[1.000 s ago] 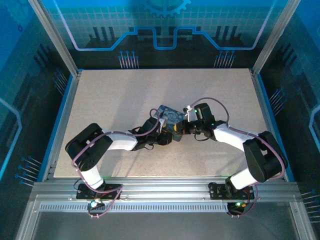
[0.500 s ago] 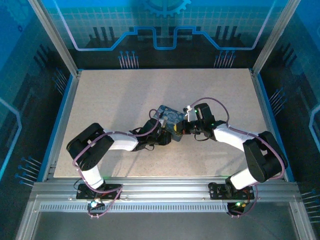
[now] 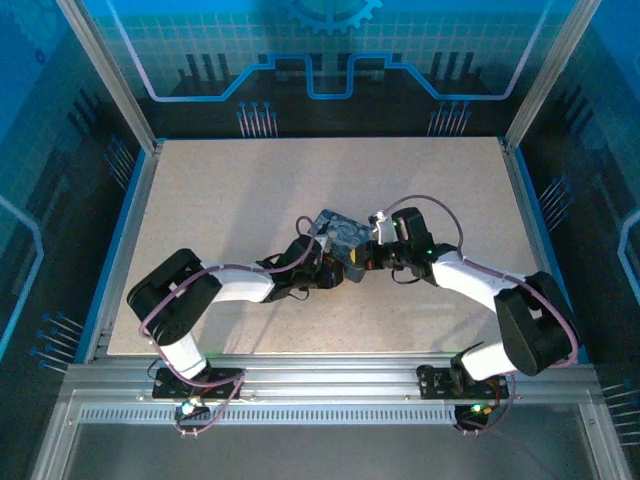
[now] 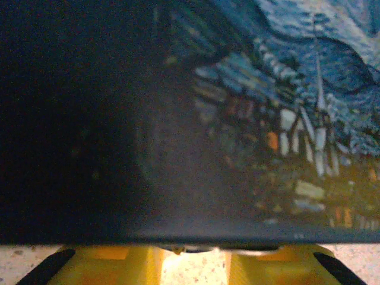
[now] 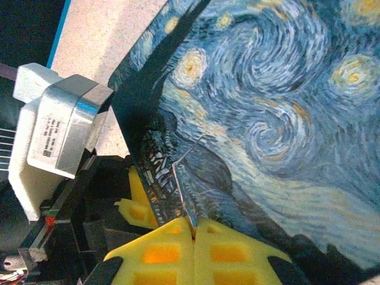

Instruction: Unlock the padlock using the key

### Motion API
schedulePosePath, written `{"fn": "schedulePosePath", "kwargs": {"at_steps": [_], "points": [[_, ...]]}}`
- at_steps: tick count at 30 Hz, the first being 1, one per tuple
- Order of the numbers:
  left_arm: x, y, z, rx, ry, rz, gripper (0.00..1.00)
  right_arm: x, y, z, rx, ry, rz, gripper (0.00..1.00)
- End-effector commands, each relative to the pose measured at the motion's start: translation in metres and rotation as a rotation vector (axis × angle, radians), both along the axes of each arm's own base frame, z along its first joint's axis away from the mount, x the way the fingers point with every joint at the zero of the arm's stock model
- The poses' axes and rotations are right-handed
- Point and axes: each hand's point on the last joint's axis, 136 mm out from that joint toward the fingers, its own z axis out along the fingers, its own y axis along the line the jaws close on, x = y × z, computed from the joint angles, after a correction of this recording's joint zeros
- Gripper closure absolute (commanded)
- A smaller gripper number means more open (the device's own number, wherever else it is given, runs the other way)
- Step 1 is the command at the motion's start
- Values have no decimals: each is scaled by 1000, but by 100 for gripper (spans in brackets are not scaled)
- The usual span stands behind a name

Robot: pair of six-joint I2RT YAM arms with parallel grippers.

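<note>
The key in my right gripper is pointing across the tin box's painted top [image 5: 176, 169]. I should move back and bring the key in low next to my left gripper's fingers [image 5: 149, 199].
The blue-and-yellow painted tin box [image 3: 338, 235] sits mid-table between both grippers. My right gripper [image 3: 358, 258] is at its right end. In the right wrist view its yellow pads [image 5: 193, 234] are pressed together on a thin flat sliver [image 5: 183, 196] that points at the box [image 5: 279, 101]; it looks like the key. My left gripper [image 3: 326, 270] is at the box's near-left side. The box's face [image 4: 267, 119] hangs over its fingers [image 4: 119, 267], which stand apart with bare table between them; their tips are hidden. The padlock is hidden.
The left arm's white and silver wrist housing [image 5: 59, 130] and one of its yellow fingers [image 5: 138, 205] sit close beside the box. Beige tabletop [image 3: 240, 190] lies all around, bounded by a blue rim and metal posts [image 3: 525, 120].
The right arm's elbow has swung a little outward to the right and down. Both grippers and the box stay almost where they were.
</note>
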Motion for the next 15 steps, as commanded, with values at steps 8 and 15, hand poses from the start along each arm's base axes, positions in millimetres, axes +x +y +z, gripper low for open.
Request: {"fn": "schedulePosePath", "kwargs": {"at_steps": [8,15], "points": [[-9,-12,26,-96,58,-1,70,-10,-14,48,-43,-228,52,97],[-14,-18,38,-137,137,-8,70,-42,-26,45,-87,-327,99,97]]}}
